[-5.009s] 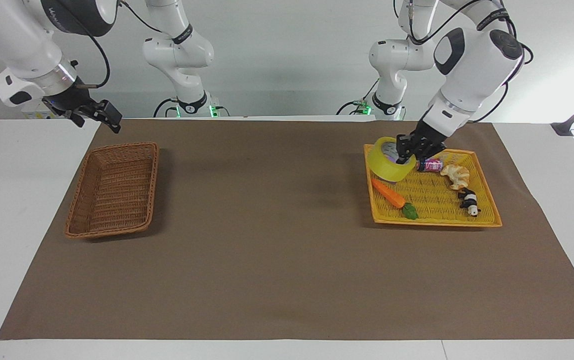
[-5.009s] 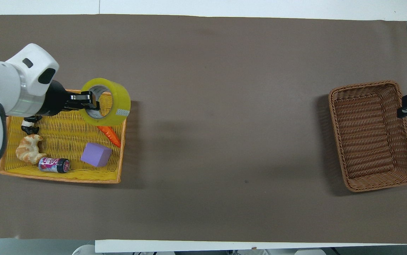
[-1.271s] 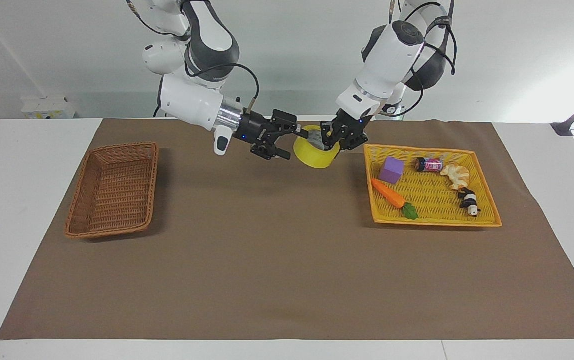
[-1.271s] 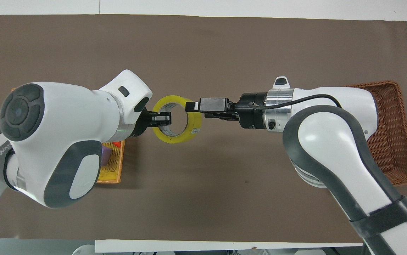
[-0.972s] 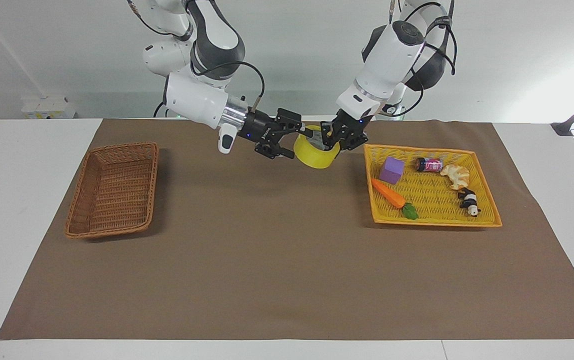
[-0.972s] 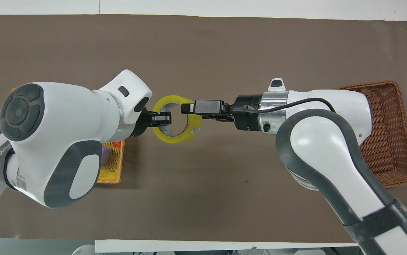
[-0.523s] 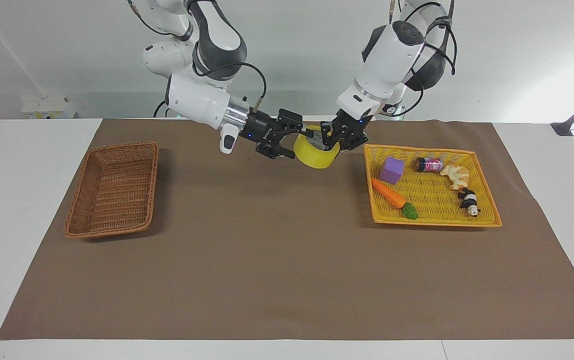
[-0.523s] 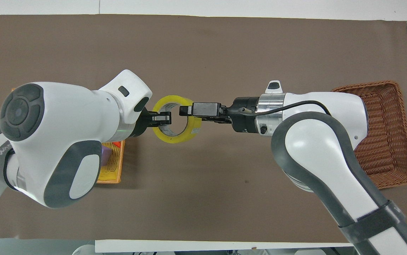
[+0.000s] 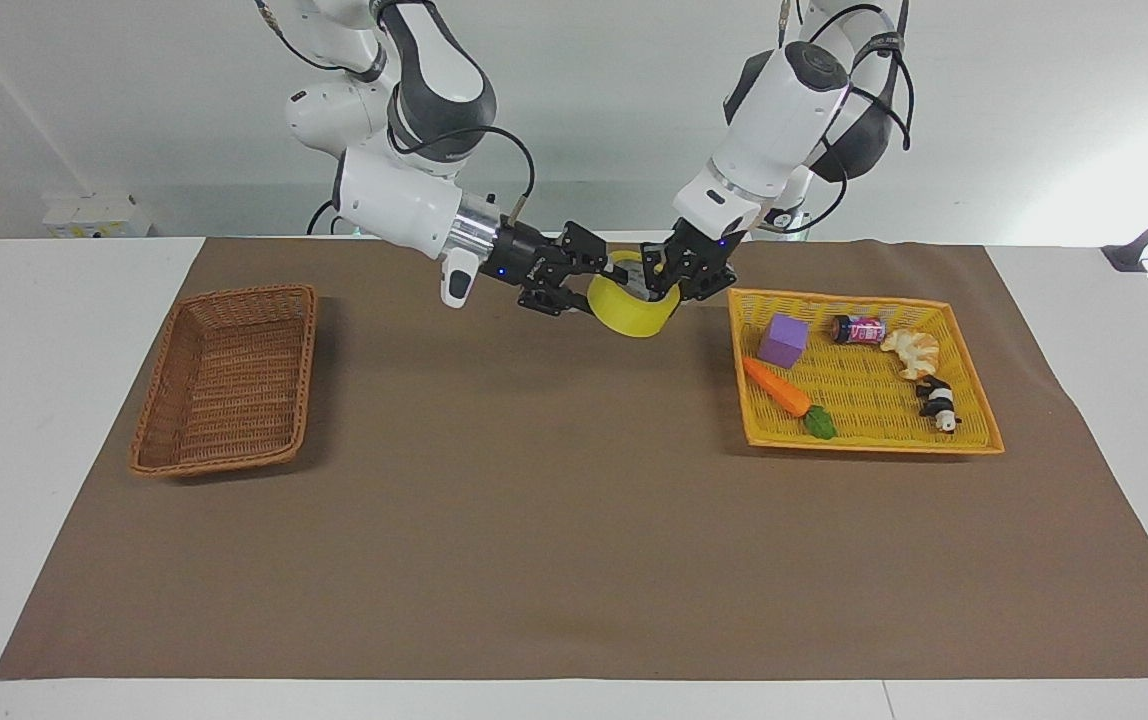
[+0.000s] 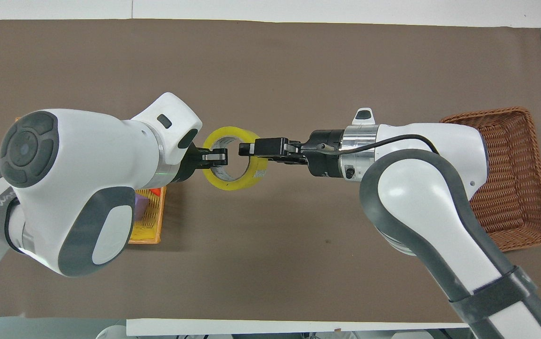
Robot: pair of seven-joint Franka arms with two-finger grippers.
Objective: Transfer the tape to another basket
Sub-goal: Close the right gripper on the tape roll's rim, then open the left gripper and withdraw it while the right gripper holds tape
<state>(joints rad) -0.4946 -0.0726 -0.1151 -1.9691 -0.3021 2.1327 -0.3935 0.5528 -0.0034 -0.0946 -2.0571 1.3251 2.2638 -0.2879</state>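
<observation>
Next, I open my left gripper and move it away before my right gripper carries the tape roll to the wicker basket [image 10: 514, 178], because both grippers are closed on the tape roll's ends [image 10: 210, 174].
The yellow tape roll [image 9: 634, 312] hangs in the air over the brown mat between the two baskets, close to the yellow tray. My left gripper [image 9: 667, 281] is shut on the ring's wall at the tray end; it also shows in the overhead view [image 10: 217, 157]. My right gripper [image 9: 596, 275] reaches in level from the wicker basket's end and is closing on the other end of the ring [image 10: 257, 170], as the overhead view shows [image 10: 248, 148]. The brown wicker basket [image 9: 306, 370] stands empty at the right arm's end of the table [image 10: 511, 188].
The flat yellow tray [image 9: 874, 400] at the left arm's end holds a purple cube [image 9: 784, 340], a carrot [image 9: 779, 388], a small can [image 9: 859, 328], a croissant [image 9: 914, 350] and a panda figure [image 9: 937, 402]. Brown mat [image 9: 534, 500] covers the table.
The left arm carried the tape from the tray out over the mat. The right arm came in from the wicker basket's end, and its fingers are closing on the ring's free end.
</observation>
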